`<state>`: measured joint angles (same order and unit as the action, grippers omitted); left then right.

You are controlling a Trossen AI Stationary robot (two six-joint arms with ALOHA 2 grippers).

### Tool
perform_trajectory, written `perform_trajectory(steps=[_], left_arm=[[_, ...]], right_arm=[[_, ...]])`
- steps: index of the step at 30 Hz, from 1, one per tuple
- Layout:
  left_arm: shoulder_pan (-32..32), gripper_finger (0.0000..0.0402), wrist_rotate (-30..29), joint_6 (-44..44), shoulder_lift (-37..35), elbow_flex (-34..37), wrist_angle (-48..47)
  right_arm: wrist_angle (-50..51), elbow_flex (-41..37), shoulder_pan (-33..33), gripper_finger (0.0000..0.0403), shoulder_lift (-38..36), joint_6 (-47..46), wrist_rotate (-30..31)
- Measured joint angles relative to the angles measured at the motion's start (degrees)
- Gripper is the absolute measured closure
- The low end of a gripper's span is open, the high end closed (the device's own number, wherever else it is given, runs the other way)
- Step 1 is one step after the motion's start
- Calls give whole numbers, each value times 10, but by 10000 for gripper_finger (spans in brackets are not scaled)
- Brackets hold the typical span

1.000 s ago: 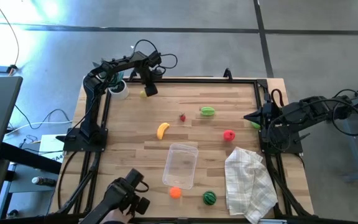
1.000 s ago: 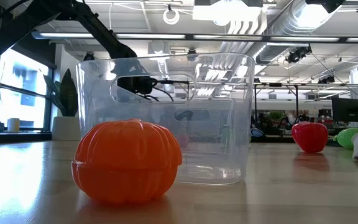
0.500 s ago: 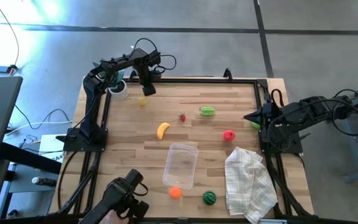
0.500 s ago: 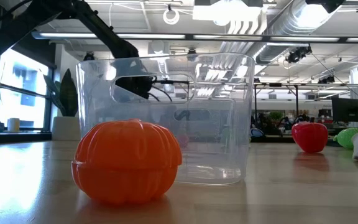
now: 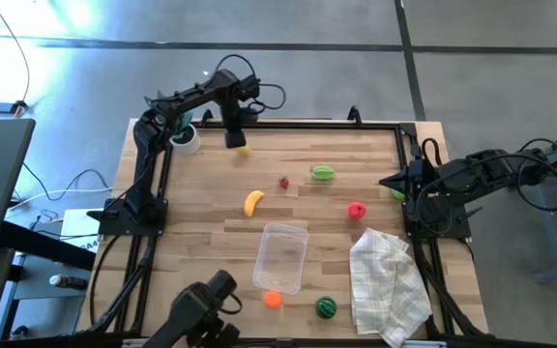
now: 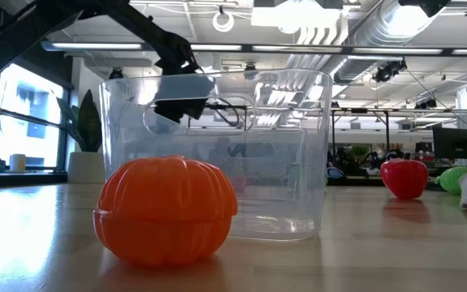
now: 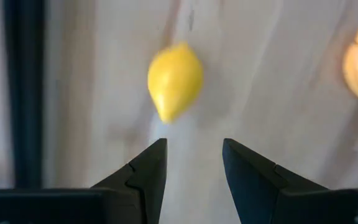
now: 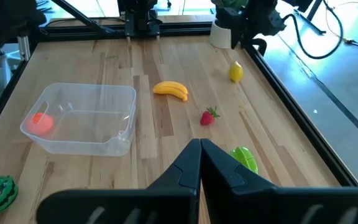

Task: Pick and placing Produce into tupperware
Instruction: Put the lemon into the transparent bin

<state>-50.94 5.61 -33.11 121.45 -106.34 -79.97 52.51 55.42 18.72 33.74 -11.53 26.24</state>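
My left gripper has a gap at its fingertips point(image 7: 194, 147) narrower than the lemon point(image 7: 175, 81) ahead of them, so next I open it wider and shift until the fingers straddle the lemon.
A yellow lemon point(image 7: 174, 79) lies on the wood table at the far left, near the frame rail. My left gripper point(image 5: 236, 141) hangs just above it, pointing down. Its fingers point(image 7: 193, 144) are open with nothing between them, and the lemon point(image 5: 243, 149) lies just past their tips. The clear tupperware point(image 5: 281, 256) stands near the front middle, holding nothing. The rest of the produce is scattered around: a banana point(image 5: 252, 202), a strawberry point(image 5: 284, 181), a green piece point(image 5: 323, 173), a red piece point(image 5: 356, 210), an orange piece point(image 5: 273, 300) and a watermelon point(image 5: 326, 307). My right gripper point(image 8: 199, 149) waits shut at the table's right edge.
A white checked cloth point(image 5: 387, 285) lies at the front right. A potted plant point(image 5: 184, 135) stands at the far left corner beside the left arm. Another green piece point(image 8: 244, 158) lies below my right gripper. A black frame rail point(image 5: 288, 124) borders the table.
My left gripper has risen from the table at the far left and drifted slightly toward the right edge, with its finger gap unchanged. The lemon stays on the table. It now lies a little farther right, having passed from the gripper's left side to its right.
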Motion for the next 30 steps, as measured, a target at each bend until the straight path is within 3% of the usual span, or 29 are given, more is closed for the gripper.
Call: perform_trajectory(steps=[8,12,17,30], left_arm=[[43,256,-42,-257,0,0,42],[44,256,-86,-205,0,0,49],[17,256,-78,-116,0,10,46],[0,256,-78,-205,-1,88,20]], right_arm=[[0,0,0,403,0,0,0],[0,0,0,403,0,0,0],[0,0,0,403,0,0,0],[0,0,0,403,0,0,0]])
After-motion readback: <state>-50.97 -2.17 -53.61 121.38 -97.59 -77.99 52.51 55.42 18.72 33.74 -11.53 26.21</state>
